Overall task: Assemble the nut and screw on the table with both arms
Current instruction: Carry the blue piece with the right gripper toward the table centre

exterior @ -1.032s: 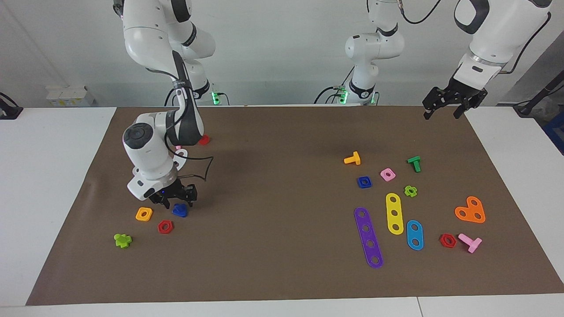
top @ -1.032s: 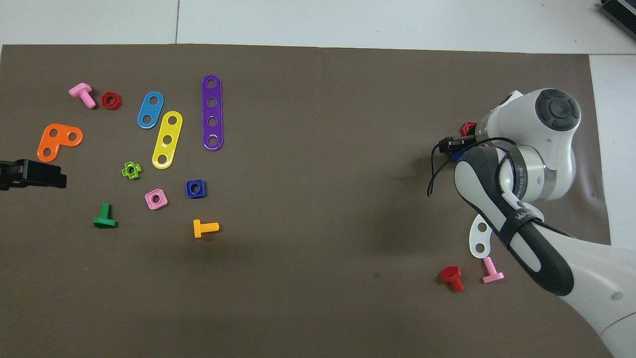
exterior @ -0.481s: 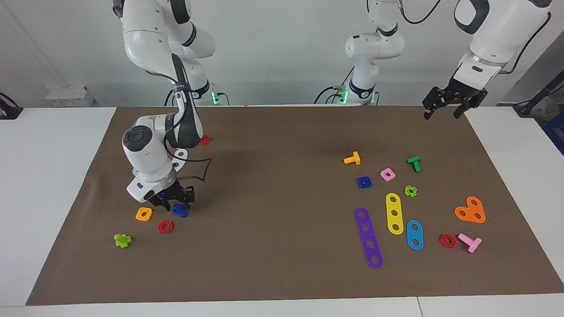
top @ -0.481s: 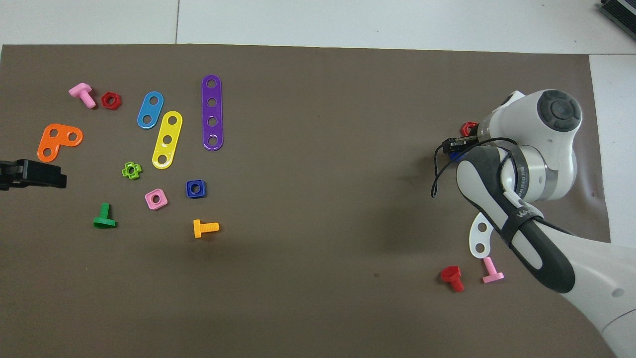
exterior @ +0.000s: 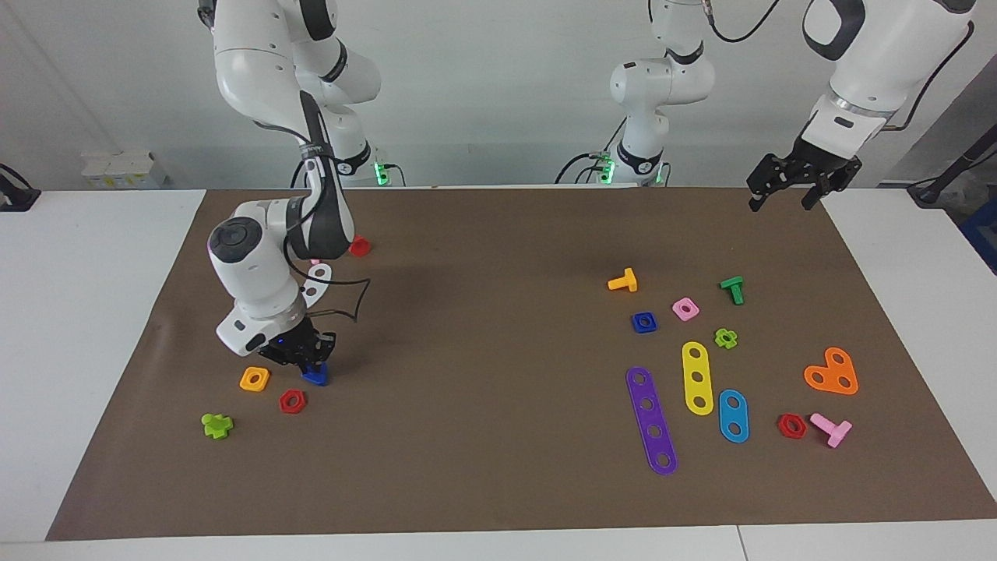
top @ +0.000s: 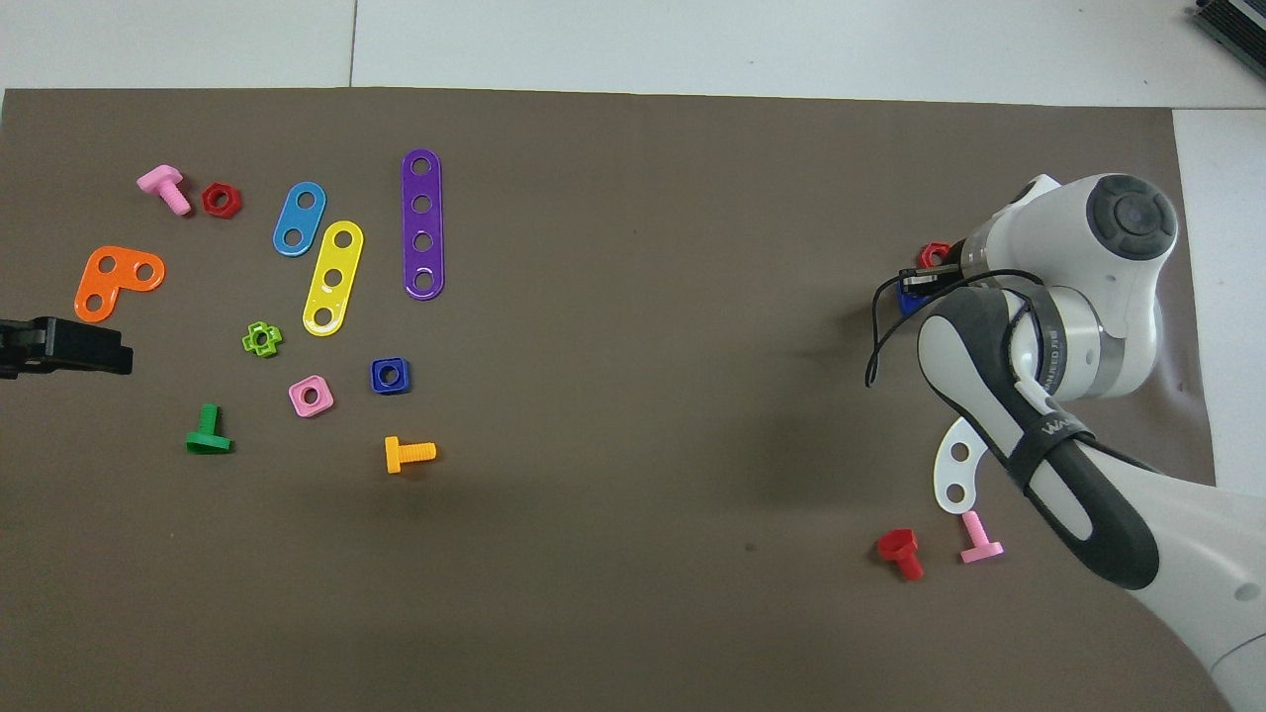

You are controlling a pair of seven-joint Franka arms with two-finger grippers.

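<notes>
My right gripper will carry the dark-blue screw (top: 911, 301) toward the table centre without the nut, because the dark-blue nut (top: 389, 376) still lies apart on the other side of the table.
The dark-blue screw (exterior: 315, 377) lies on the brown mat (exterior: 498, 389) at the right arm's end of the table, beside a red hex nut (exterior: 292, 400). My right gripper (exterior: 306, 361) is down right over the screw and covers most of it. In the overhead view only a blue edge of the screw (top: 906, 300) shows beside the right gripper (top: 916, 285). The dark-blue nut (exterior: 643, 322) lies flat at the left arm's end, next to a pink square nut (exterior: 685, 308); it also shows in the overhead view (top: 390, 376). My left gripper (exterior: 783, 195) waits open in the air over the mat's corner.
Beside the screw lie an orange square nut (exterior: 255, 379) and a green cross piece (exterior: 217, 425). A white strip (top: 955, 465), a red bolt (top: 901, 552) and a pink bolt (top: 980, 539) lie nearer the robots. Around the nut lie an orange bolt (exterior: 623, 281), a green bolt (exterior: 732, 289) and coloured strips (exterior: 651, 419).
My right gripper has come down onto the dark-blue screw and now covers most of its head. The screw has stayed in place. The left arm has not moved.
</notes>
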